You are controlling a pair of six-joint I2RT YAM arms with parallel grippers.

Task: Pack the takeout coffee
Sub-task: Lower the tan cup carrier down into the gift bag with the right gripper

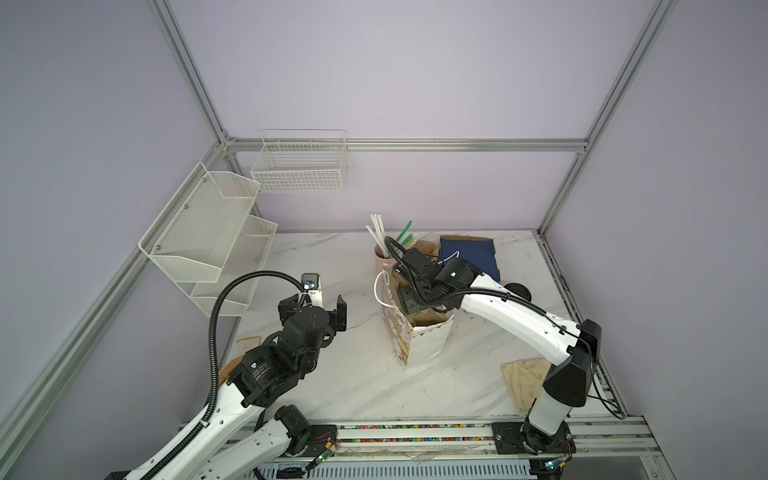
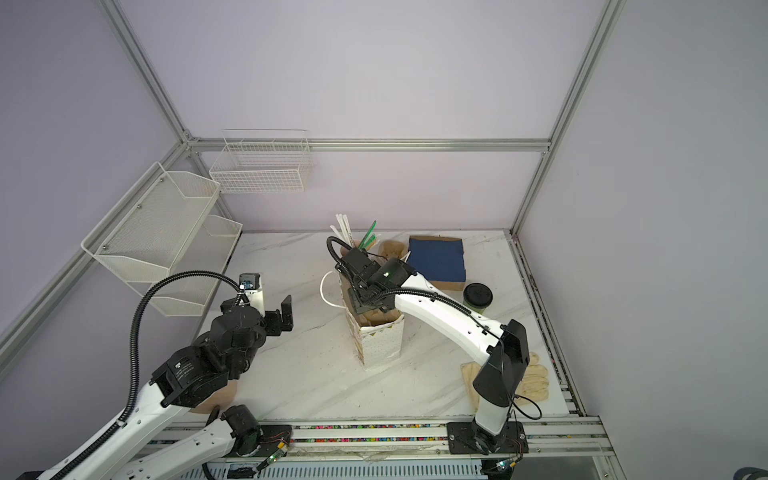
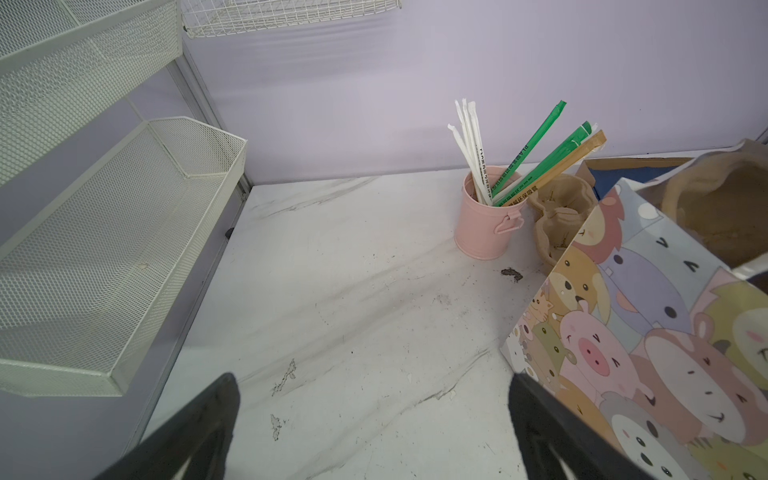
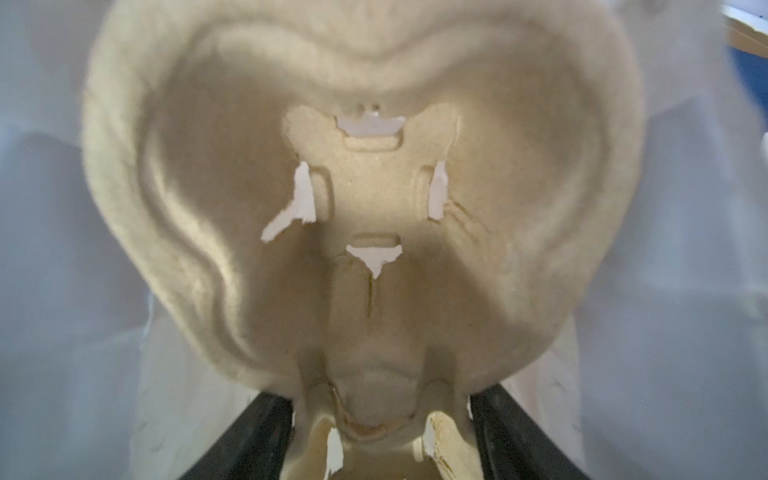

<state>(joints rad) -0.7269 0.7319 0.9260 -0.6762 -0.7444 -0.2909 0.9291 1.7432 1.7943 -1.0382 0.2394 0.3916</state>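
Observation:
My right gripper should pull the bag (image 1: 432,318) back before it pushes down, because the bag crowds the rear pulp tray (image 3: 562,220) and the held tray sits high in the bag.
The takeout coffee (image 2: 478,296), an olive-green cup under a black lid, stands on the table right of the bag; in a top view it shows only partly (image 1: 517,289) behind my right arm. My right gripper (image 4: 380,411) is shut on the middle ridge of a tan pulp cup tray (image 4: 374,187), down inside the mouth of the cartoon-print gift bag (image 1: 428,345) (image 2: 380,345). Its fingertips are hidden in both top views. My left gripper (image 1: 316,300) (image 3: 372,382) hangs open and empty above the table, left of the bag (image 3: 648,332).
A pink mug with straws (image 3: 484,224) and another pulp tray (image 3: 557,216) stand behind the bag. A blue box (image 2: 436,259) lies at the back right, pale gloves (image 2: 532,374) at the front right. White mesh shelves (image 1: 208,232) and a wire basket (image 1: 301,166) hang on the left.

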